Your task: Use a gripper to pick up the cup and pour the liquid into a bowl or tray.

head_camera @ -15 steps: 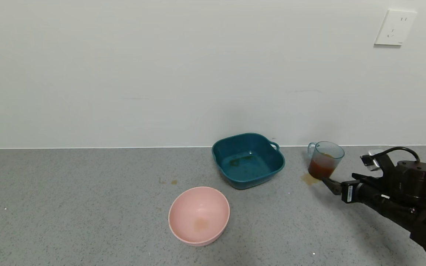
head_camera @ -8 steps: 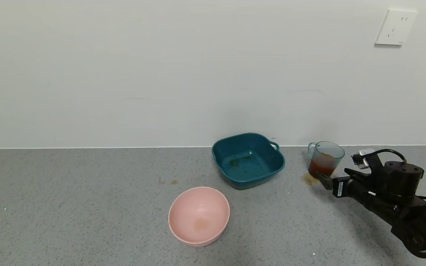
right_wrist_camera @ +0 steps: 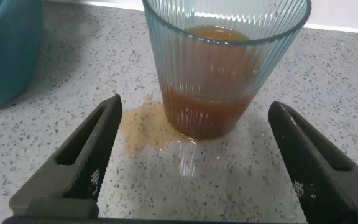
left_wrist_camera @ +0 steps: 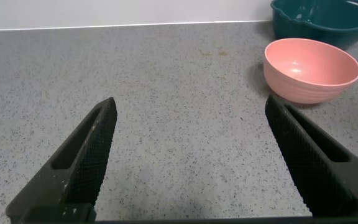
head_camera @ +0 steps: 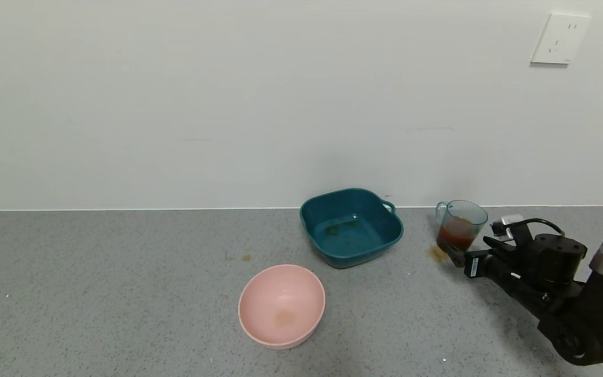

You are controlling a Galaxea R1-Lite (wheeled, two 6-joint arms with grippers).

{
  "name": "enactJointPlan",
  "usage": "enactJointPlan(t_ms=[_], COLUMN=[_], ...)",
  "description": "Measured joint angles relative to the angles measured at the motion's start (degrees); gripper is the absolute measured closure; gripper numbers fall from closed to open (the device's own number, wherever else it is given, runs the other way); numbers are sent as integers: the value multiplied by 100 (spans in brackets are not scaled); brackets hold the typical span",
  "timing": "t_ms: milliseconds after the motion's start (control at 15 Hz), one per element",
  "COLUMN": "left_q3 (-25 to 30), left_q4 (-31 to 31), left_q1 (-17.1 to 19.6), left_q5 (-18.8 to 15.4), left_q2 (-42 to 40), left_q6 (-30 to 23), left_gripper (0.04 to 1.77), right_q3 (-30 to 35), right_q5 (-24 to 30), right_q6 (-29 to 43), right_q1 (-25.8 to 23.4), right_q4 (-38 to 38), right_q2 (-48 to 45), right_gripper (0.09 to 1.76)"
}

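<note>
I expect the reddish-brown liquid [head_camera: 457, 232] to flow out freely and leave the cup empty when I pour, because the small brown puddle [head_camera: 437, 254] is thin and flat.
The ribbed translucent cup [head_camera: 460, 224] stands upright on the grey counter at the right, about half full of reddish-brown liquid [right_wrist_camera: 213, 99]; its handle points away from the arm. My right gripper [head_camera: 469, 250] is open just short of the cup, level with its base; in the right wrist view [right_wrist_camera: 191, 118] the cup [right_wrist_camera: 222, 56] stands a little ahead of the wide-spread jaws. The pale pink bowl [head_camera: 281, 305] sits at the front centre with a faint stain inside. My left gripper [left_wrist_camera: 191, 112] is open and empty over bare counter, with the pink bowl [left_wrist_camera: 311, 68] off to one side.
A dark teal square basin [head_camera: 351, 226] with a handle stands by the wall between the bowl and the cup. A small brown puddle [head_camera: 437, 253] lies on the counter at the cup's base, also seen in the right wrist view [right_wrist_camera: 145, 124]. Small brown spots [head_camera: 237, 257] mark the counter.
My right arm has moved forward and leftward toward the cup, bringing the open gripper close to its base. The cup, bowl and basin have not moved.
</note>
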Motion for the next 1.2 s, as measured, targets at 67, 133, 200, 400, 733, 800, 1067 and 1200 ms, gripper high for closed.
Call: enactJointPlan(t_ms=[67, 133, 200, 400, 733, 800, 1067, 1200], left_q3=[0, 0, 0, 0, 0, 0, 0, 0], left_q4=[0, 0, 0, 0, 0, 0, 0, 0], left_q1=[0, 0, 0, 0, 0, 0, 0, 0], left_q5=[0, -1, -1, -1, -1, -4, -1, -1], left_q2=[0, 0, 0, 0, 0, 0, 0, 0], left_q6=[0, 0, 0, 0, 0, 0, 0, 0], left_gripper=[9, 9, 9, 9, 9, 9, 9, 9], right_q3=[-21, -33, -51, -148, -496, -584, -856, -978], right_q5=[0, 0, 2, 5, 6, 6, 6, 5], right_q6=[0, 2, 5, 24, 24, 22, 46, 55], right_q1=[0, 0, 0, -9, -7, -7, -7, -9], right_q4=[-122, -235, -312, -323, -321, -323, -321, -321], right_q2=[85, 165, 240, 385, 527, 562, 692, 761], right_gripper=[14, 14, 14, 14, 14, 14, 14, 14])
